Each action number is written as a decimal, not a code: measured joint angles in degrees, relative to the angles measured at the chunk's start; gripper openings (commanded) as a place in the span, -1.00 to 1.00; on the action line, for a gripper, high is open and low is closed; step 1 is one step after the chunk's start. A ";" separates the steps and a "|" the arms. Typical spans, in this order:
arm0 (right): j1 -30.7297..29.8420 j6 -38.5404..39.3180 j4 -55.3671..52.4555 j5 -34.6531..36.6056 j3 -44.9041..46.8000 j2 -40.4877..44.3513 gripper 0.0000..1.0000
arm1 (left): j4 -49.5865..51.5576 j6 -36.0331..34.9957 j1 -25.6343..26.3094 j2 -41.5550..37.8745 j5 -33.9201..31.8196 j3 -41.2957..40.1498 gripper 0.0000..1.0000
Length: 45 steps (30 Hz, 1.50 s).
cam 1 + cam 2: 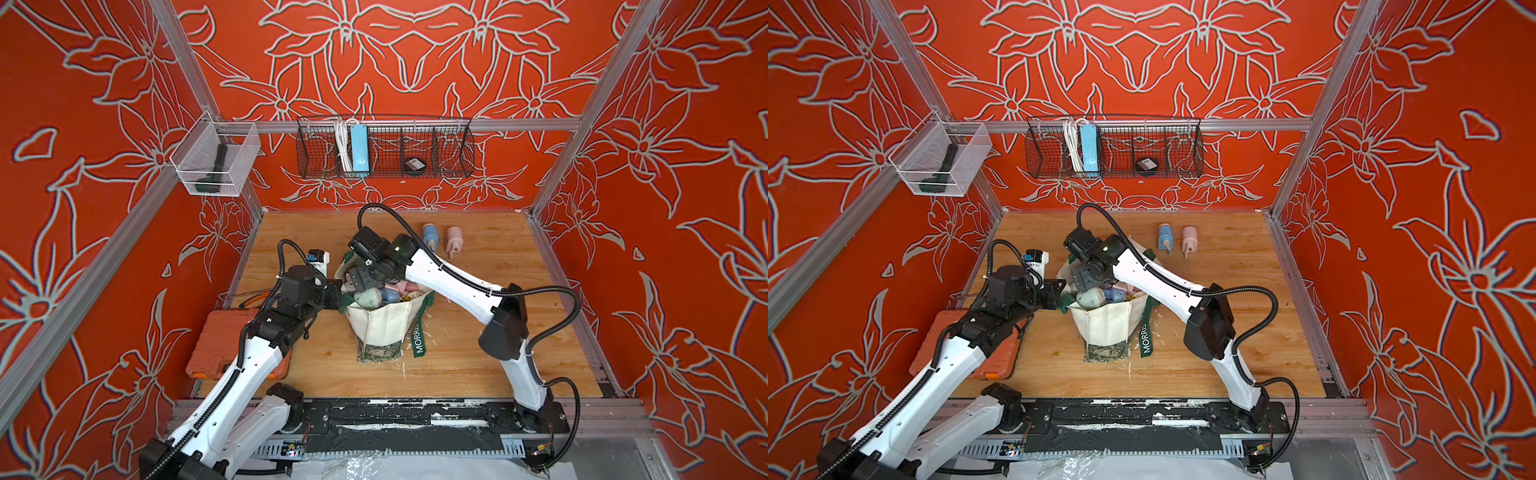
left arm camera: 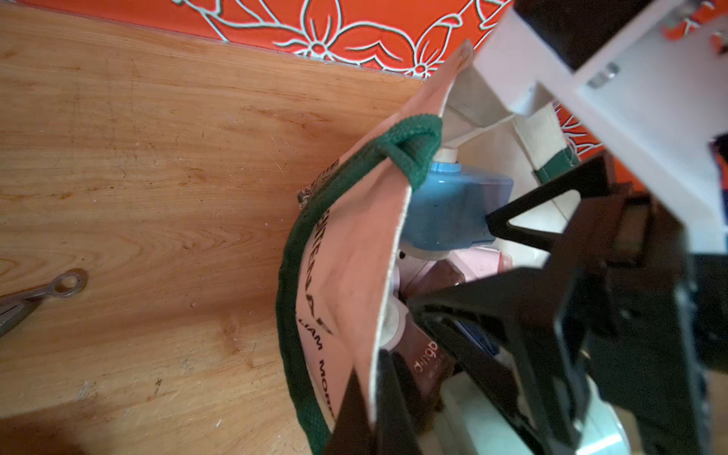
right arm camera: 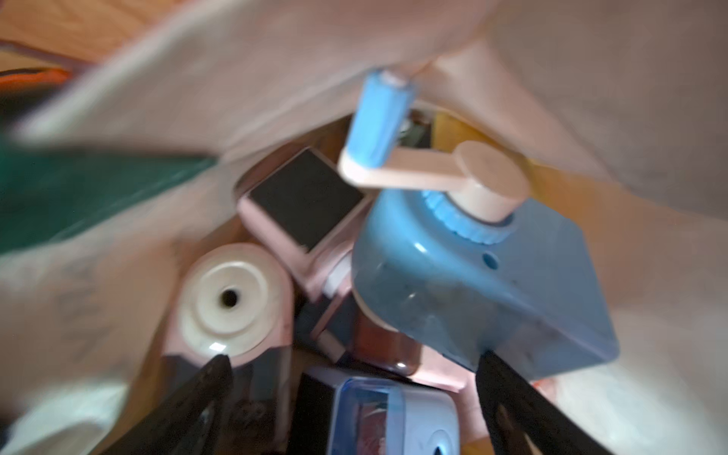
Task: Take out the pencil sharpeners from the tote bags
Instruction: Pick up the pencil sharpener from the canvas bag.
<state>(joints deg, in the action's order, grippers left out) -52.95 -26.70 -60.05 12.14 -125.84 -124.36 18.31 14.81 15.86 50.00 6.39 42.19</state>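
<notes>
The blue crank sharpener lies at a slant past one fingertip of my right gripper. I should lift clear, turn the wrist and put my fingers on either side of the sharpener's blue body (image 3: 474, 284).
The cream tote bag (image 1: 386, 328) (image 1: 1106, 328) with green "MORRIS" handles stands upright mid-table, its mouth full of pastel pencil sharpeners (image 1: 368, 297). My left gripper (image 1: 336, 293) (image 2: 371, 366) is shut on the bag's left rim (image 2: 354, 252). My right gripper (image 1: 360, 286) (image 3: 352, 364) is open inside the mouth. Its fingertips (image 3: 214, 366) straddle a white-and-blue sharpener (image 3: 394, 413), beside a blue crank sharpener (image 3: 472, 283) (image 2: 453, 208) and pink ones (image 3: 232, 303). Two more sharpeners, blue (image 1: 430, 237) (image 1: 1165, 237) and pink (image 1: 454, 240) (image 1: 1189, 240), lie on the table behind the bag.
An orange plastic case (image 1: 216, 345) lies under my left arm, with a metal tool (image 2: 39, 293) near the left wall. The back wall holds a wire basket (image 1: 453, 149) with a blue power strip (image 1: 358, 149). A clear bin (image 1: 214, 160) hangs at left.
</notes>
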 measured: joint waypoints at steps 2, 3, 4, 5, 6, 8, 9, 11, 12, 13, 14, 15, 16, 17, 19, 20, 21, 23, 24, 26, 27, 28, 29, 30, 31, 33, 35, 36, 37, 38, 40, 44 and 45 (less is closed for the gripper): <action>0.48 -1.07 -0.33 3.61 -0.74 -0.94 0.98 | 0.07 0.00 0.02 0.00 0.13 0.00 -1.00; 0.87 -1.42 -0.37 5.35 -0.74 -1.16 0.98 | 0.13 0.00 0.02 0.00 0.13 0.00 -1.00; 1.36 -1.49 -0.48 7.21 -0.72 -1.53 0.98 | 0.22 0.00 0.02 0.00 0.11 0.00 -1.00; 2.14 -1.49 -0.50 8.59 -0.68 -2.34 0.98 | 0.42 0.00 0.00 0.00 0.04 0.00 -1.00; 2.73 -1.57 -0.55 9.79 -0.59 -3.19 0.98 | 0.52 0.00 0.00 0.00 -0.04 -0.02 -1.00; 4.07 -1.79 -0.31 11.82 0.02 -5.01 0.97 | 0.52 0.00 0.00 0.00 -0.04 -0.02 -1.00; 4.46 -1.79 0.15 12.52 0.68 -5.33 0.96 | 0.50 0.00 0.02 0.00 0.09 -0.02 -1.00; 5.05 -1.44 0.74 12.68 1.62 -5.38 0.92 | 0.48 0.00 0.02 0.00 0.17 -0.02 -1.00; 5.20 -1.16 0.87 12.46 1.62 -5.38 0.88 | 0.48 0.00 0.02 0.00 0.20 -0.02 -1.00; 5.20 -0.85 1.05 12.37 1.62 -5.38 0.85 | 0.48 0.00 0.02 0.00 0.17 -0.02 -1.00; 5.20 -0.61 1.22 12.35 1.62 -5.35 0.81 | 0.50 0.00 0.00 0.00 0.11 -0.02 -1.00; 5.20 -0.17 1.88 12.17 2.01 -5.07 0.78 | 0.52 0.00 0.00 0.00 0.04 -0.02 -1.00; 5.20 0.50 3.30 11.76 3.26 -4.31 0.74 | 0.55 0.00 0.00 0.00 -0.04 -0.02 -1.00; 5.27 1.07 5.14 11.08 5.22 -3.13 0.70 | 0.55 0.00 0.00 0.00 -0.04 -0.02 -1.00; 5.53 2.27 8.33 8.90 9.27 -0.39 0.63 | 0.55 0.00 0.00 0.00 -0.02 -0.02 -1.00; 5.92 2.93 10.34 6.84 11.76 1.40 0.59 | 0.55 0.00 0.00 0.00 -0.04 -0.02 -1.00; 6.32 3.56 11.67 5.03 13.79 2.99 0.57 | 0.55 0.00 0.00 0.00 -0.04 -0.02 -1.00; 7.23 4.57 14.27 0.24 17.49 6.14 0.53 | 0.55 0.00 0.02 0.00 0.00 -0.02 -1.00; 7.74 5.09 15.34 -2.10 18.80 7.43 0.50 | 0.55 0.00 0.00 0.00 -0.02 -0.02 -1.00; 8.90 6.05 16.79 -7.02 20.48 9.55 0.49 | 0.57 0.00 0.00 0.00 -0.09 -0.02 -1.00; 9.53 6.64 17.35 -9.46 20.94 10.47 0.49 | 0.57 0.00 0.00 0.00 -0.07 -0.02 -1.00; 9.99 7.13 17.77 -11.61 21.20 11.21 0.48 | 0.57 0.00 0.00 0.00 -0.09 -0.02 -1.00; 10.34 7.50 18.12 -13.29 21.46 11.78 0.48 | 0.57 0.00 0.00 0.00 -0.09 -0.02 -1.00; 10.86 8.02 18.38 -15.45 21.81 12.46 0.48 | 0.57 0.00 0.00 0.00 -0.07 -0.02 -1.00; 11.34 8.39 18.47 -17.31 22.23 13.14 0.48 | 0.57 0.00 0.00 0.00 -0.09 -0.02 -1.00; 12.02 8.74 18.80 -20.76 23.47 14.36 0.46 | 0.57 0.00 0.00 0.00 -0.09 -0.02 -1.00; 12.68 8.79 18.80 -24.92 24.74 15.56 0.46 | 0.57 0.00 0.00 0.00 -0.09 -0.02 -1.00; 13.11 8.74 18.78 -27.15 25.18 16.06 0.45 | 0.57 0.00 0.00 0.00 -0.09 -0.02 -1.00; 13.46 8.70 18.82 -29.46 25.57 16.52 0.45 | 0.57 0.00 0.00 0.00 -0.09 -0.02 -1.00; 13.73 8.66 18.78 -31.30 25.81 16.85 0.44 | 0.57 0.00 0.00 0.00 -0.09 -0.02 -1.00; 14.45 8.41 18.84 -35.63 26.27 17.77 0.45 | 0.57 0.00 0.00 0.00 -0.09 -0.02 -1.00; 16.68 6.60 20.00 -42.18 27.28 20.11 0.43 | 0.57 0.00 0.00 0.00 -0.09 -0.02 -1.00; 17.29 5.84 20.37 -43.87 27.34 20.61 0.43 | 0.57 0.00 0.00 0.00 -0.09 -0.02 -1.00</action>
<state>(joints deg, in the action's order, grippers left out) -35.66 -20.86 -39.68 -31.73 -98.50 -103.74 18.87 14.81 15.86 50.00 6.31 42.17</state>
